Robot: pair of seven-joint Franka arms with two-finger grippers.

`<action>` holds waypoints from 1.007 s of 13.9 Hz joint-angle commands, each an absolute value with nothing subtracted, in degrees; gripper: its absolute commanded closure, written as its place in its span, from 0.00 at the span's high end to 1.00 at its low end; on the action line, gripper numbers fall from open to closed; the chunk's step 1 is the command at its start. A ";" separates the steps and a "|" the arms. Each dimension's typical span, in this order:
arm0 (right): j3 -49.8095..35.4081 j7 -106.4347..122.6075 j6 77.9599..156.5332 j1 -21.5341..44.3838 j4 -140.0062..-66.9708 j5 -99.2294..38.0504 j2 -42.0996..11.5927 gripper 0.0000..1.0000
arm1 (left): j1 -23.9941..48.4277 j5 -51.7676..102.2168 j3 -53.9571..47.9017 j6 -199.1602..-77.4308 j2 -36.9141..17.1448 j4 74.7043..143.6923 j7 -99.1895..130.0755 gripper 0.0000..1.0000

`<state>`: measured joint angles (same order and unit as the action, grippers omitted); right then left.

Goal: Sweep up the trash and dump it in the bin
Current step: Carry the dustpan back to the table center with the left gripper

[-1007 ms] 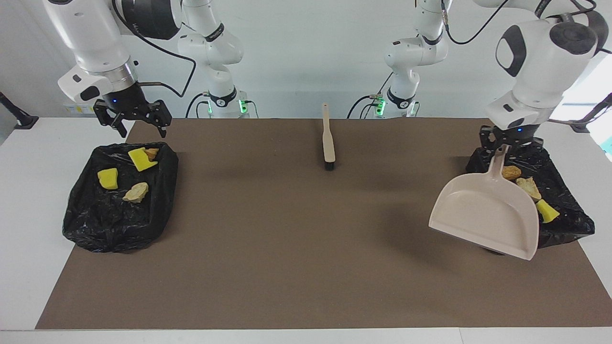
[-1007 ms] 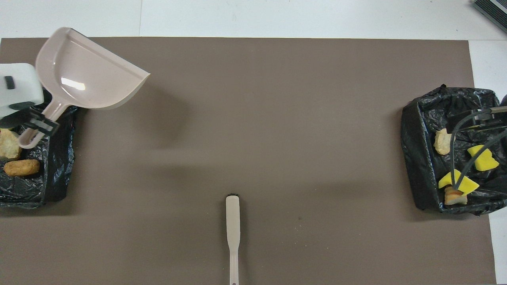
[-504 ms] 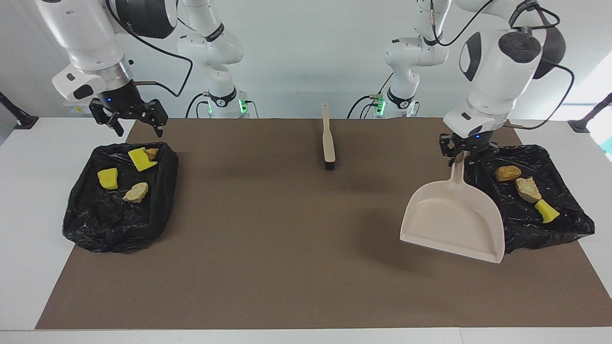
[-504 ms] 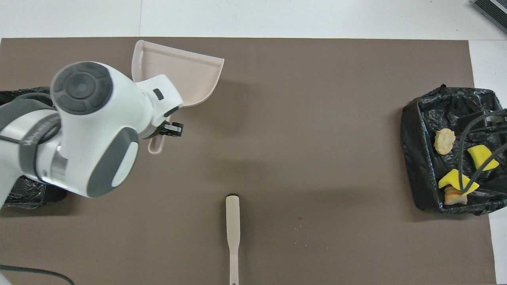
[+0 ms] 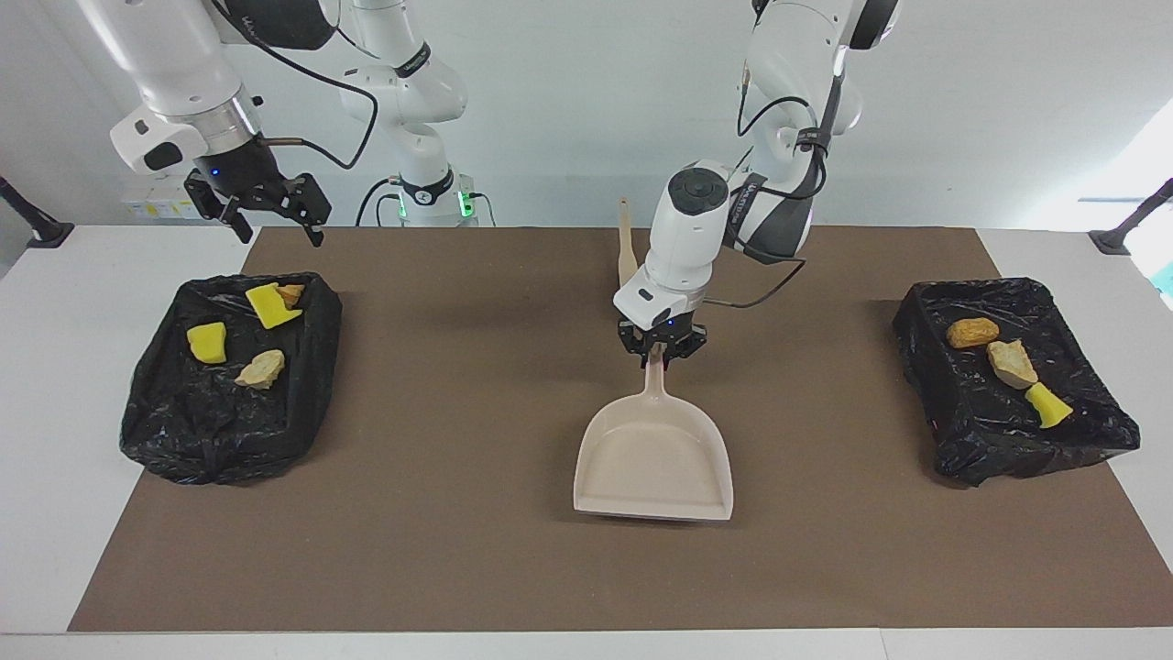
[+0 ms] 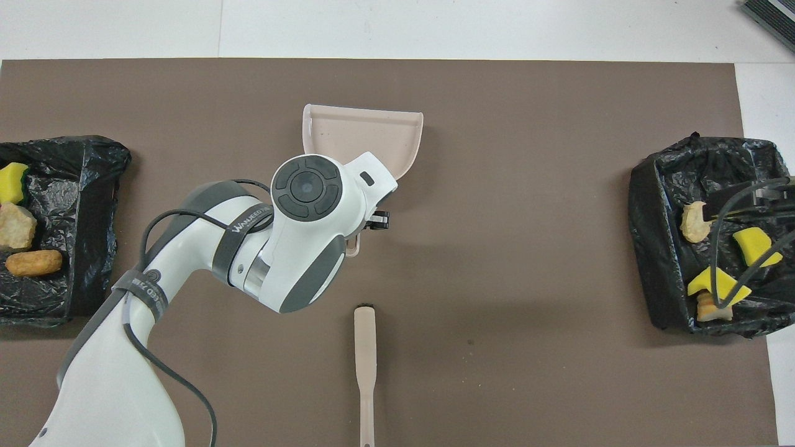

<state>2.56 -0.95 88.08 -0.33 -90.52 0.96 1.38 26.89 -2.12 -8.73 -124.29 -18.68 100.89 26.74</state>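
Note:
My left gripper should keep lowering the beige dustpan [image 5: 654,456], level and empty over clear mat, ahead of the beige brush and then let go of it flat there.
My left gripper [image 5: 658,355] is shut on the handle of the beige dustpan [image 5: 655,463], which lies level and low over the middle of the brown mat, mouth pointing away from the robots. In the overhead view the left wrist covers part of the handle, and the pan [image 6: 363,133] and the handle's end show. All the trash lies in two black-lined bins. The bin [image 5: 165,431] at the right arm's end holds yellow sponge pieces [image 5: 207,342] and tan chunks [image 5: 261,368]. The bin [image 5: 958,454] at the left arm's end holds an orange chunk [image 5: 972,332], a tan chunk [image 5: 1011,364] and a yellow-green sponge [image 5: 1046,404]. My right gripper [image 5: 270,213] hangs open above its bin.
The beige brush [image 5: 629,275] lies on the mat toward the robots, just nearer to them than the dustpan; it also shows in the overhead view [image 6: 365,360]. White table borders the mat on every side but the robots'. The right arm's cables cross over its bin [image 6: 646,236].
The left arm has swung the dustpan from over the bin at its end to the mat's middle and levelled it low. The right gripper has risen a little, still open.

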 commanded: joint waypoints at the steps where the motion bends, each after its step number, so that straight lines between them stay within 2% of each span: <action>1: 2.37 -1.94 87.63 -0.35 -91.93 -0.09 2.81 1.00 | 28.48 -0.97 -7.56 -127.95 -17.67 104.57 27.16 0.00; 5: 2.46 -1.67 87.80 -0.44 -91.76 0.09 2.64 1.00 | 31.20 -0.70 -7.82 -131.12 -20.47 105.99 30.49 0.00; 10: 2.46 -1.67 87.80 -0.44 -91.76 0.09 2.64 1.00 | 30.94 -0.62 -7.74 -132.10 -20.65 106.08 30.58 0.00; 11: 2.46 -1.58 87.80 -0.44 -91.76 0.09 2.64 1.00 | 30.68 -0.62 -7.73 -132.01 -20.65 105.82 30.67 0.29; 12: 2.46 -1.58 87.80 -0.44 -91.76 0.09 2.64 1.00 | 30.50 -0.53 -7.73 -131.84 -20.48 105.82 31.11 0.52; 13: 2.46 -1.58 87.80 -0.44 -91.76 0.09 2.64 1.00 | 30.24 -0.53 -7.73 -131.49 -19.96 105.73 32.33 1.00; 14: 2.46 -1.58 87.80 -0.44 -91.76 0.09 2.64 1.00 | 30.15 -0.53 -7.65 -130.70 -19.34 105.56 33.21 1.00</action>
